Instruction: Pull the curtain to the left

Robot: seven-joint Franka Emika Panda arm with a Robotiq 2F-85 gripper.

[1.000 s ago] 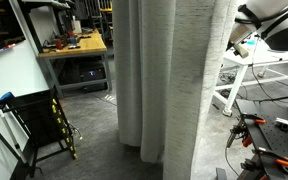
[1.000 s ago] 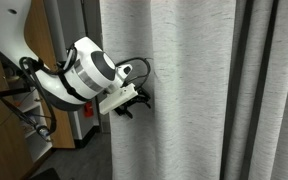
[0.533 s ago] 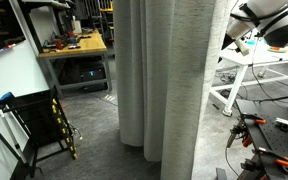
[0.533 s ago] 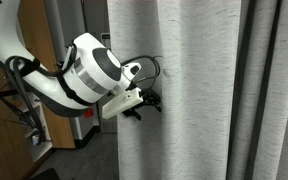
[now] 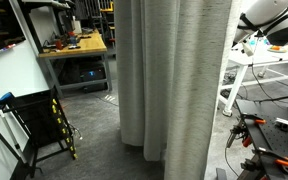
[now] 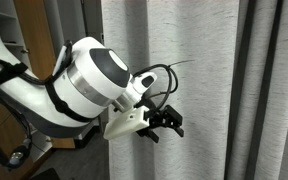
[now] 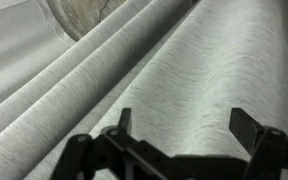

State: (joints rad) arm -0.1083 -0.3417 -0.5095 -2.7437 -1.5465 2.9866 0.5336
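The curtain's folds slant past my open fingers, which face a broad, smooth part of the curtain (image 7: 179,115), so next I rise, turn and pinch a fold higher up.
The curtain (image 5: 169,80) is pale grey pleated fabric hanging to the floor; it fills the exterior view behind the arm (image 6: 214,70) and the whole wrist view (image 7: 184,60). My gripper (image 6: 170,122) is black, on a white arm, and stands right at the curtain's face at mid height. In the wrist view the gripper (image 7: 184,125) is open. Its two fingers stand wide apart with a fold of fabric lying beyond them. I cannot tell whether the fingertips touch the cloth. In an exterior view only the arm's white upper part (image 5: 269,20) shows past the curtain's edge.
A workbench with tools (image 5: 74,45) stands at the back. A black folding frame (image 5: 29,120) leans by a white wall. A white metal stand (image 5: 246,80) and cables lie on the floor (image 5: 264,135). A wooden door or panel (image 6: 14,120) is behind the arm.
The gripper has moved right and slightly down across the curtain's face, and the arm looms larger. The curtain's edge near the arm has shifted a little.
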